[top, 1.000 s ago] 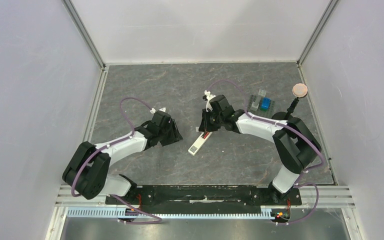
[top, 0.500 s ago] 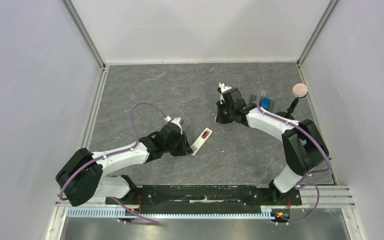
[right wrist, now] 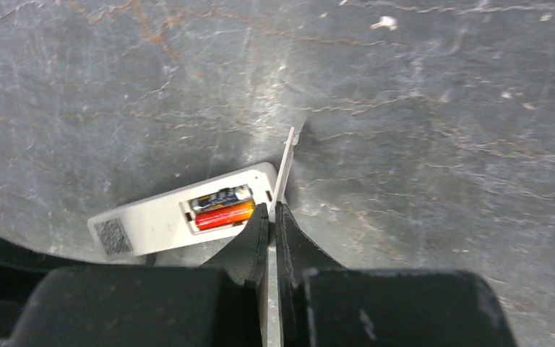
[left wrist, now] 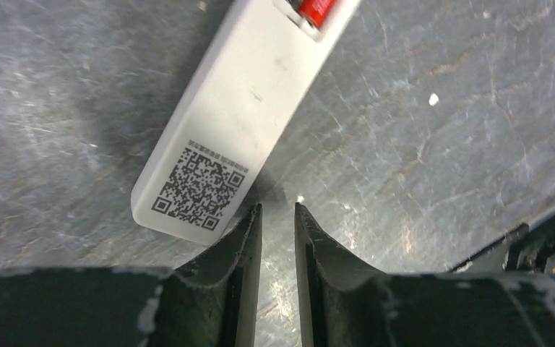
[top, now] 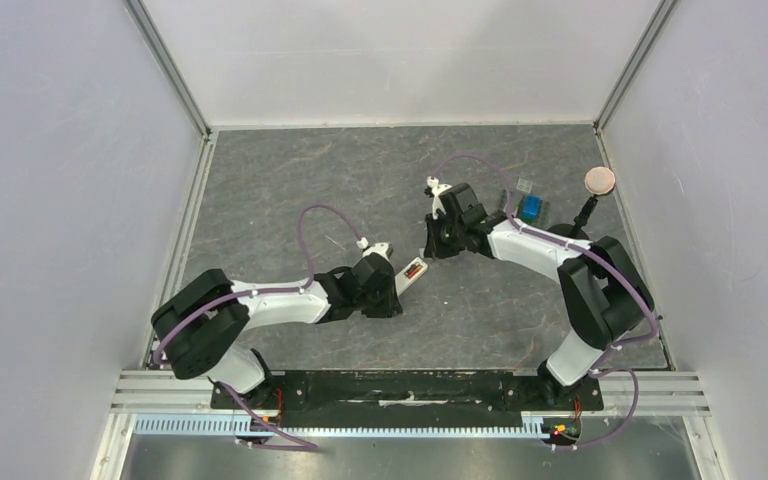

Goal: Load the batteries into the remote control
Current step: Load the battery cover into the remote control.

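I should turn the remote across, since it slants with its sticker end toward me, and steady that end with my left gripper before I fit the cover.
The white remote control lies back up on the grey table, code sticker toward me. Its open compartment holds the batteries side by side, one red and one dark. My left gripper sits at the sticker end. Its jaws stand a narrow gap apart with only table between them, and the left fingertip is against the remote's corner. My right gripper is at the compartment end, shut on a thin white cover piece held edge-on beside the remote.
Blue and grey blocks stand at the back right, with a round pinkish disc on a dark stalk beyond them. White walls close in the table on three sides.
My left arm has swung right to the remote's sticker end and its jaws have narrowed. The right gripper pulled back from the remote, then came partway back toward its compartment end.
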`<control>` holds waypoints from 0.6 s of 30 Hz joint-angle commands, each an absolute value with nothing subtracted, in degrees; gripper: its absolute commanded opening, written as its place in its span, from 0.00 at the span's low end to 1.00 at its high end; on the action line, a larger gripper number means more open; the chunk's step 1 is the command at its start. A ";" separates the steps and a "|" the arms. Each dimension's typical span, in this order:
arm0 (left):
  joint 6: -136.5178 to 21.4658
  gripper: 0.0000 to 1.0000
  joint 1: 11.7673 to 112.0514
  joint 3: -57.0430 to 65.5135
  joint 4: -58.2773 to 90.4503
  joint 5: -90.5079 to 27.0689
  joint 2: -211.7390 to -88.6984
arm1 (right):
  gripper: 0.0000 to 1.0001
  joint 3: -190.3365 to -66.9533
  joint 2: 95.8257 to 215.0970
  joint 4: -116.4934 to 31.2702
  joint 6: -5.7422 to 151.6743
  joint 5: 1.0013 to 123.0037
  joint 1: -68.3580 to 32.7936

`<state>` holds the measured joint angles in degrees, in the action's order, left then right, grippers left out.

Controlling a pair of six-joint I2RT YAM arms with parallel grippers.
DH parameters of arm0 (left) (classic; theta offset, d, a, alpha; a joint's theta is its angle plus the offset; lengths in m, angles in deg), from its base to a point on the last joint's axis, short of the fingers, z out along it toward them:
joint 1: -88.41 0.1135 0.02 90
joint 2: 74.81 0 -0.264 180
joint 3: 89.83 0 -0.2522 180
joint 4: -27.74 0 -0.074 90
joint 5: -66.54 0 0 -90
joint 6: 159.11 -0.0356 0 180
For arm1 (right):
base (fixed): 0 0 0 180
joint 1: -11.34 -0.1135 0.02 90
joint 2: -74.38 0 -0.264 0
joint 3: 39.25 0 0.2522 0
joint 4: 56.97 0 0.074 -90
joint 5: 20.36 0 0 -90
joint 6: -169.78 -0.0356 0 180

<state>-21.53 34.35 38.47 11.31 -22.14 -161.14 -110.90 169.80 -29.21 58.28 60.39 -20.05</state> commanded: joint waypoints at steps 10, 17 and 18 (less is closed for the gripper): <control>-13.68 0.27 34.09 39.68 10.36 -8.54 -157.47 | 0.00 -109.46 168.27 -29.09 53.43 56.05 -25.55; -11.66 0.26 34.09 41.30 5.92 -2.69 -153.70 | 0.00 -109.47 166.69 -28.68 52.71 59.74 -26.32; -11.20 0.26 34.09 41.42 4.85 -2.03 -153.12 | 0.00 -109.68 166.33 -28.60 52.63 60.19 -26.15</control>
